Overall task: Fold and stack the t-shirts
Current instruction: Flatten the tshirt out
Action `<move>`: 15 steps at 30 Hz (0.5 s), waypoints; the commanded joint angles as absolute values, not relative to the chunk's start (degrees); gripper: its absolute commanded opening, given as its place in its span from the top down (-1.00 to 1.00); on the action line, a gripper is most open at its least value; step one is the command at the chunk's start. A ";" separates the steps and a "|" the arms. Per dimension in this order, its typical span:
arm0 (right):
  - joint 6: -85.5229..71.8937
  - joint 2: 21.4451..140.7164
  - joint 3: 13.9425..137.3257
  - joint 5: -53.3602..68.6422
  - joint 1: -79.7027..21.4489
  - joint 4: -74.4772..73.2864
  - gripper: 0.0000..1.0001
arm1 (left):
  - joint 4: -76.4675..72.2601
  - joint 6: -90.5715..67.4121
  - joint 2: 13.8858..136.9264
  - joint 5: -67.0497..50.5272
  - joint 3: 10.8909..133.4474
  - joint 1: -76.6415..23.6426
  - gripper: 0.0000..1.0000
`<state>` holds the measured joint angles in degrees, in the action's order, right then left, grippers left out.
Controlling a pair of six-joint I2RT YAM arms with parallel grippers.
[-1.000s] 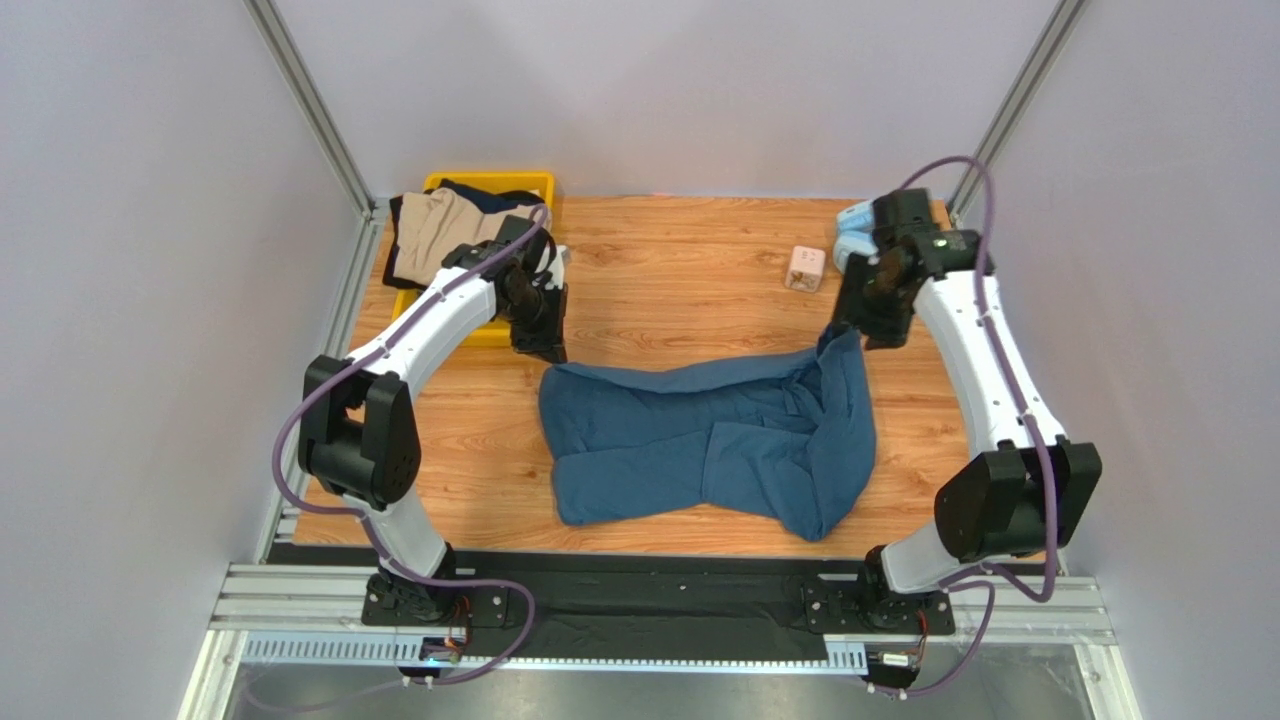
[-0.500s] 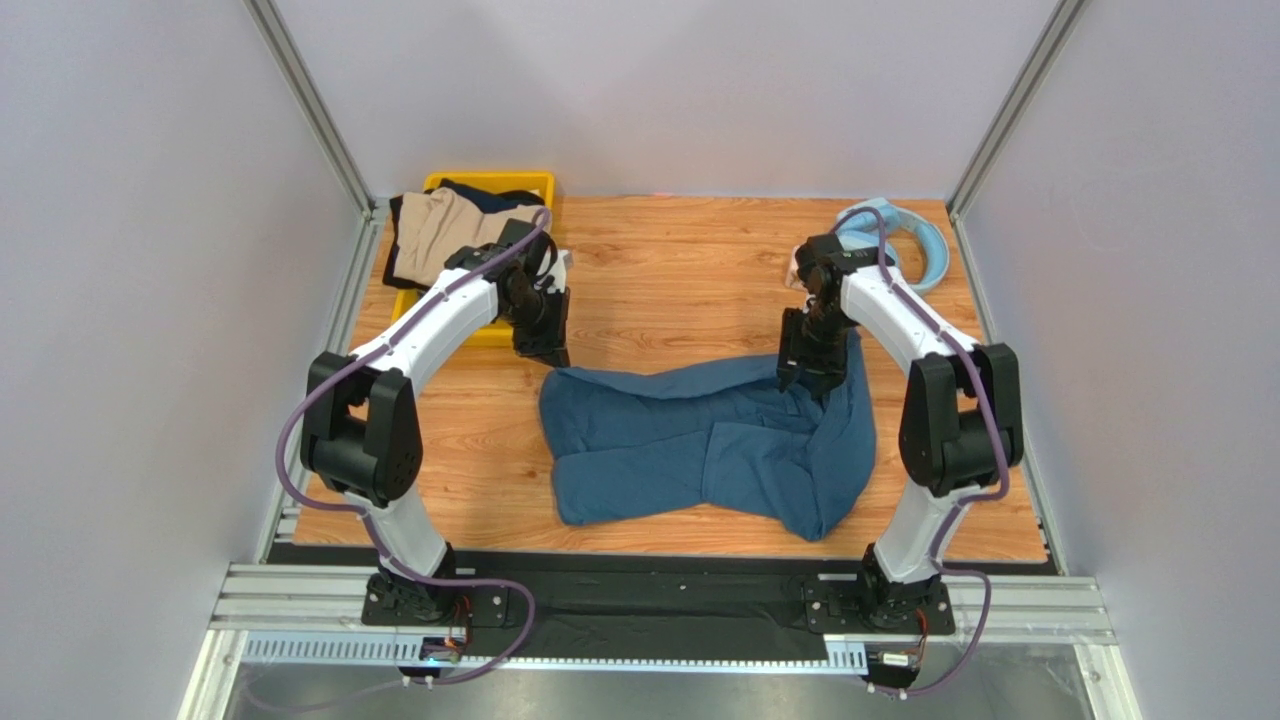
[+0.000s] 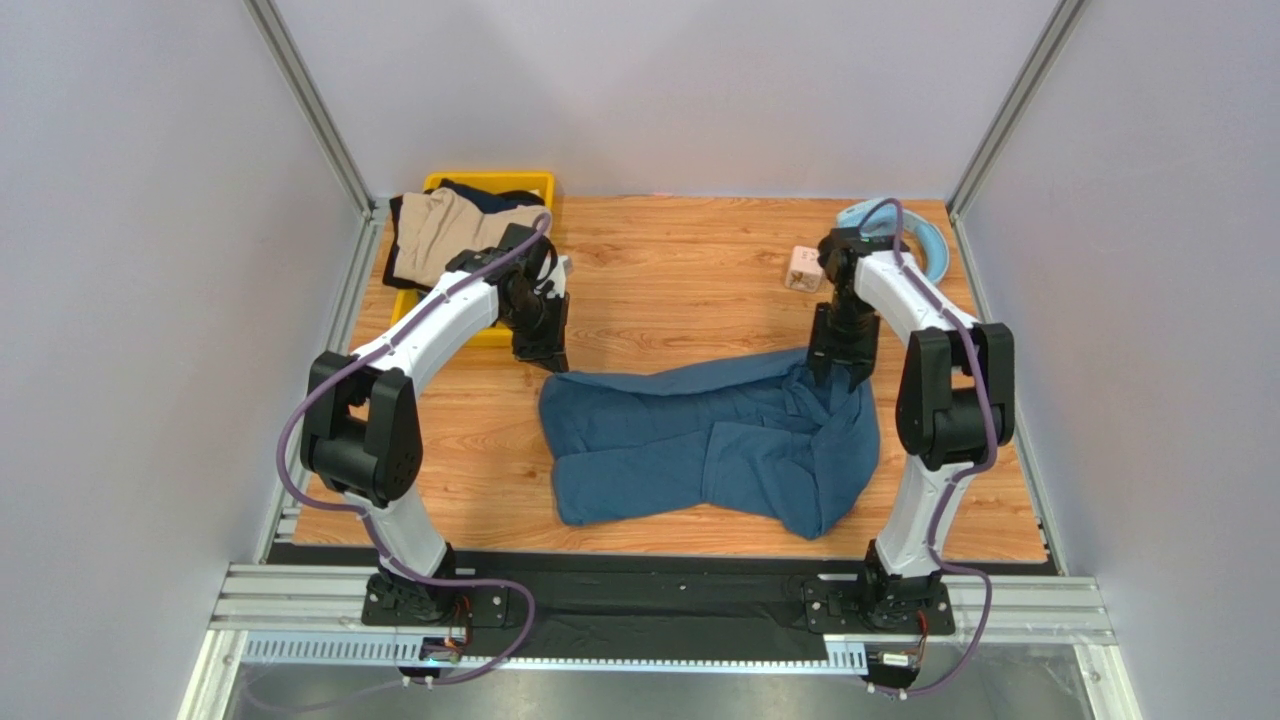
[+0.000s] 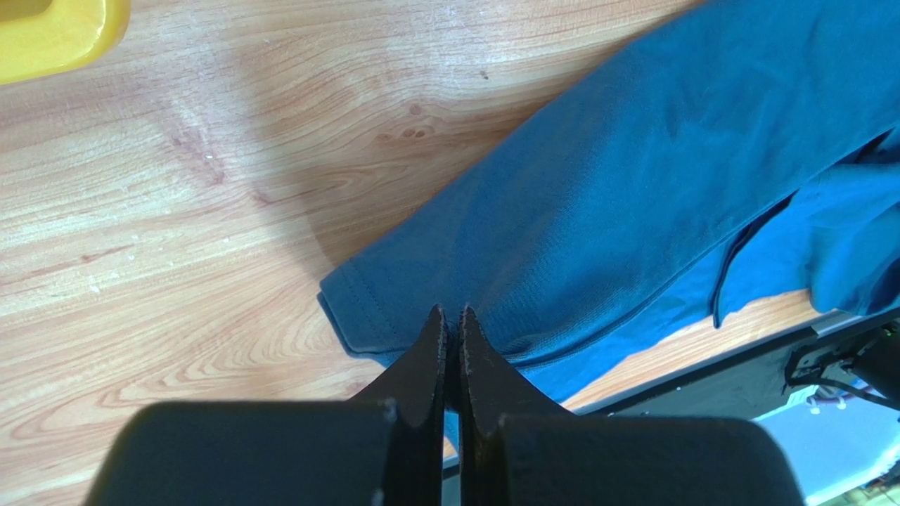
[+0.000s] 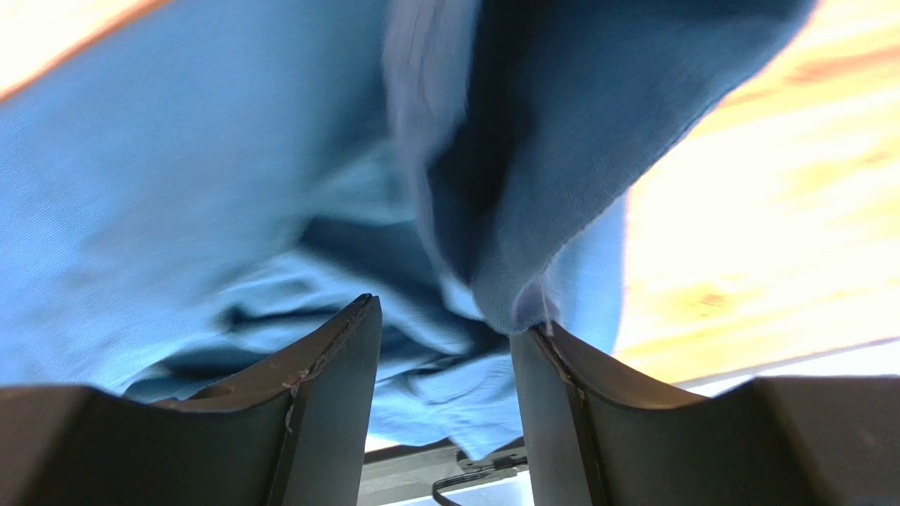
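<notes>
A fold of the t-shirt (image 5: 518, 269) hangs loose at the end of the right gripper's finger, so next the right gripper pinches the t-shirt's upper edge (image 3: 786, 362) closer to the left gripper before it lifts.
A large teal-blue t-shirt (image 3: 706, 435) lies rumpled across the middle of the wooden table. My left gripper (image 3: 544, 357) sits at its upper left corner. In the left wrist view its fingertips (image 4: 450, 314) are pressed together on the shirt's hem (image 4: 370, 316), pinching the cloth edge. My right gripper (image 3: 839, 368) hovers over the shirt's upper right corner with its jaws open. In the right wrist view a fold of the shirt (image 5: 528, 190) hangs between them (image 5: 449, 316), brushing the right fingertip. Bunched tan (image 3: 436, 225) and dark navy (image 3: 489, 192) t-shirts lie at the back left.
The tan and navy shirts rest on a yellow bin (image 3: 534, 183), whose corner also shows in the left wrist view (image 4: 53, 32). A small wooden block (image 3: 804, 269) and light-blue headphones (image 3: 917, 240) lie at the back right. Metal posts frame the back corners.
The right arm swung in from the back right, its gripper moving down over the shirt's right corner, left, then slightly back right. That raised corner has dropped. The left arm stayed put.
</notes>
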<state>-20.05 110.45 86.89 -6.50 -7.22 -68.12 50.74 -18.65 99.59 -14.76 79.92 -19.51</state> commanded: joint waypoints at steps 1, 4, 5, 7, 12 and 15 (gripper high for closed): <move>-18.81 108.10 86.40 -11.07 -1.33 -70.05 -0.06 | 49.75 -17.14 98.96 -15.55 79.98 -19.60 1.00; -17.93 109.51 86.92 -11.60 1.66 -70.58 -0.06 | 49.83 -16.96 99.93 -15.73 81.03 -19.51 1.00; -17.93 109.60 87.10 -11.69 2.10 -70.75 -0.06 | 49.92 -16.96 100.11 -15.82 81.38 -19.60 1.00; -17.93 109.60 87.36 -11.60 3.16 -70.66 -0.06 | 50.18 -16.88 100.55 -15.82 82.35 -19.60 1.00; -17.84 110.48 87.45 -12.31 4.57 -70.84 -0.06 | 50.71 -16.79 100.90 -15.64 83.41 -19.60 1.00; -18.28 108.03 87.98 -11.16 4.40 -70.14 -0.06 | 50.98 -16.44 100.81 -15.12 83.32 -19.51 1.00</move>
